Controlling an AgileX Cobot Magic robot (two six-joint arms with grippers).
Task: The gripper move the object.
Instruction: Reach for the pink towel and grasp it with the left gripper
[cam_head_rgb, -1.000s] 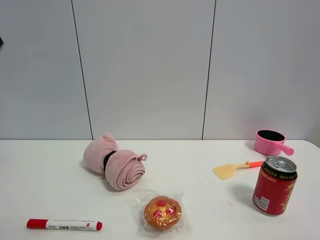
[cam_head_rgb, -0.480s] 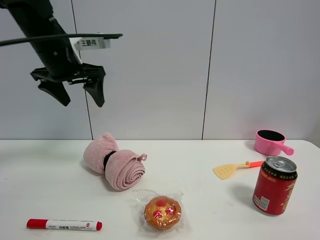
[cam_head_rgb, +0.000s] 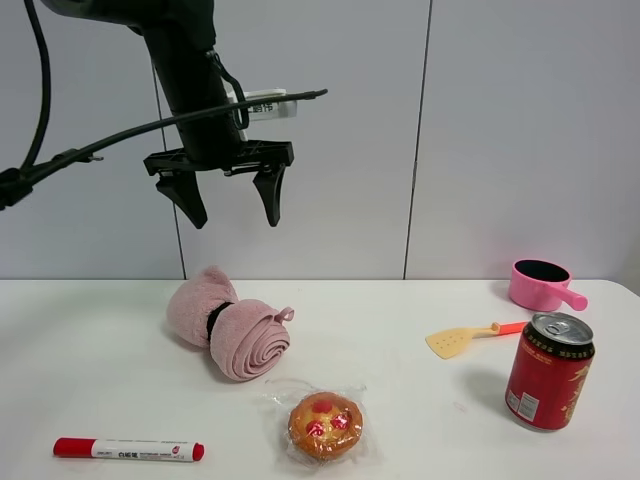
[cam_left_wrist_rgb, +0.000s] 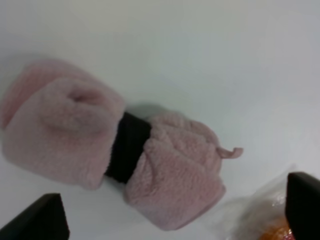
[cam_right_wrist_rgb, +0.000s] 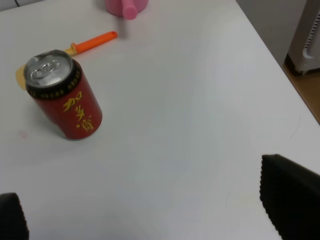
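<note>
The robot's left gripper has its open fingers at an angle to the pink rolled towel (cam_left_wrist_rgb: 114, 145), so it should first turn to straddle the towel's black band (cam_head_rgb: 216, 316), then go down and close.
The pink rolled towel (cam_head_rgb: 250, 340) with a black band round its middle lies on the white table, left of centre. It takes up the left and middle of the left wrist view (cam_left_wrist_rgb: 170, 175). My left gripper (cam_head_rgb: 236, 222) is a black two-fingered claw on a dark arm with trailing cables. It hangs open and empty well above the towel, fingers pointing down. In the left wrist view the left gripper (cam_left_wrist_rgb: 170, 212) shows only its two fingertips at the frame's edge, wide apart. My right gripper (cam_right_wrist_rgb: 150, 210) is open and empty above bare table near the can; it is out of the exterior view.
A red can (cam_head_rgb: 548, 370) stands at the right, also in the right wrist view (cam_right_wrist_rgb: 62, 95). Behind it lie a yellow spatula (cam_head_rgb: 470, 338) and a pink toy pot (cam_head_rgb: 540, 284). A wrapped pastry (cam_head_rgb: 324, 425) lies just in front of the towel, and a red marker (cam_head_rgb: 128, 450) at the front left.
The left arm came into view from the upper left and moved right and slightly down, now standing above the towel. Its jaws stay open. Nothing on the table moved.
</note>
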